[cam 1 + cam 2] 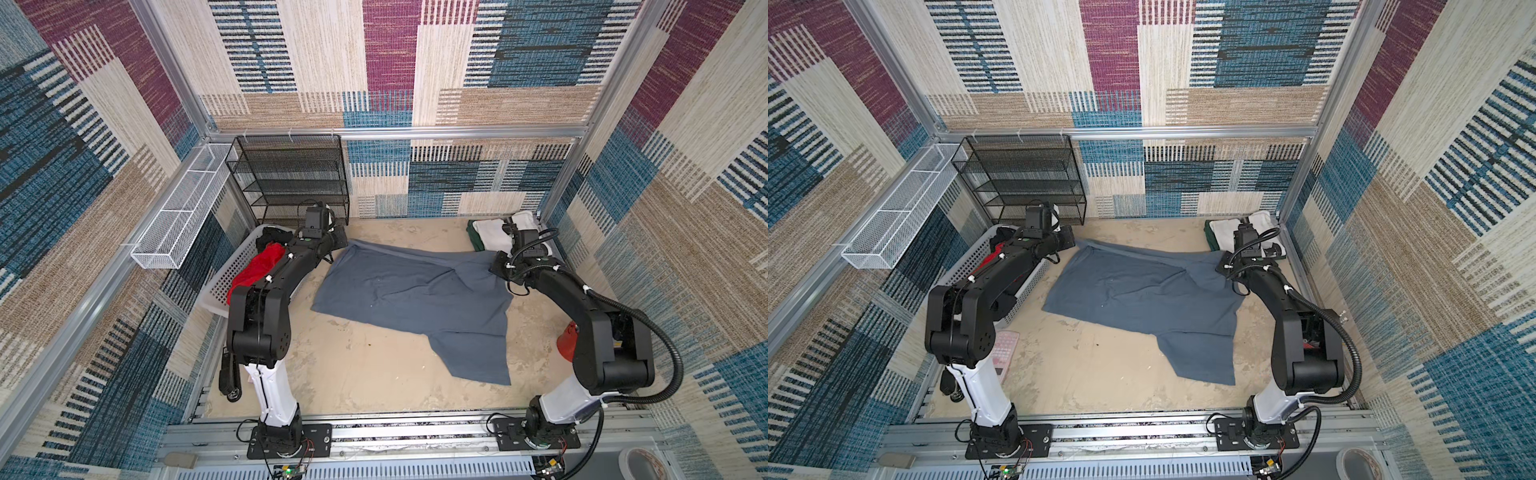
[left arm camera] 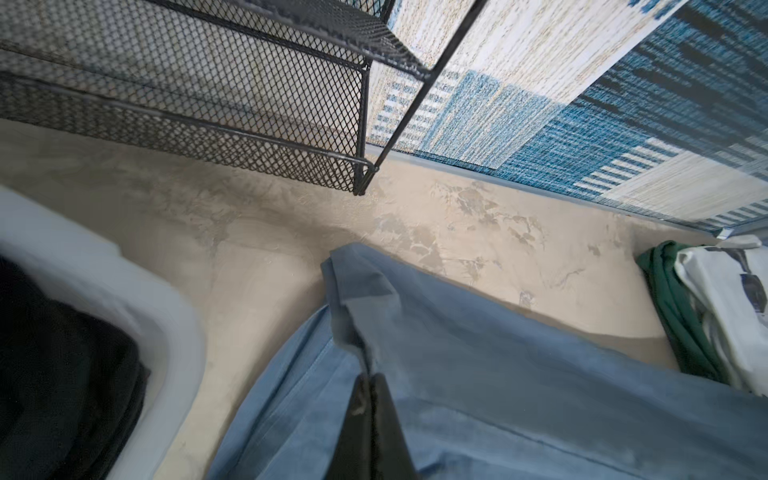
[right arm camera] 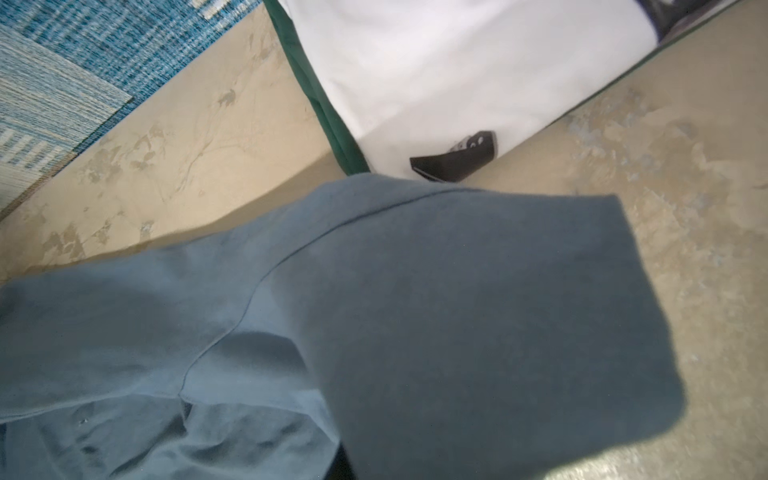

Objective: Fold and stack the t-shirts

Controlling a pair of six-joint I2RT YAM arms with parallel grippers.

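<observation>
The slate-grey t-shirt lies wrinkled with its hem slanting (image 1: 328, 280). My left gripper and right gripper should raise its far edge (image 1: 417, 252) high and spread the t-shirt flat before they fold it.
A large slate-grey t-shirt (image 1: 415, 291) (image 1: 1142, 291) lies spread across the middle of the table, one part trailing toward the front. My left gripper (image 1: 338, 240) (image 2: 370, 380) is shut on its far left corner, and the cloth is pinched between the black fingers. My right gripper (image 1: 498, 267) holds the shirt's far right edge. In the right wrist view the sleeve (image 3: 478, 311) drapes over the jaws and hides them. At the back right a folded white t-shirt with black patches (image 1: 492, 235) (image 3: 457, 62) lies on a dark green one (image 1: 473, 237) (image 3: 332, 124).
A white perforated basket (image 1: 232, 270) at the left holds red cloth (image 1: 259, 266) and black cloth (image 1: 272, 237). Behind it stands a black mesh shelf (image 1: 291, 178). A white wire tray (image 1: 183, 216) hangs on the left wall. A red object (image 1: 567, 340) sits by the right arm.
</observation>
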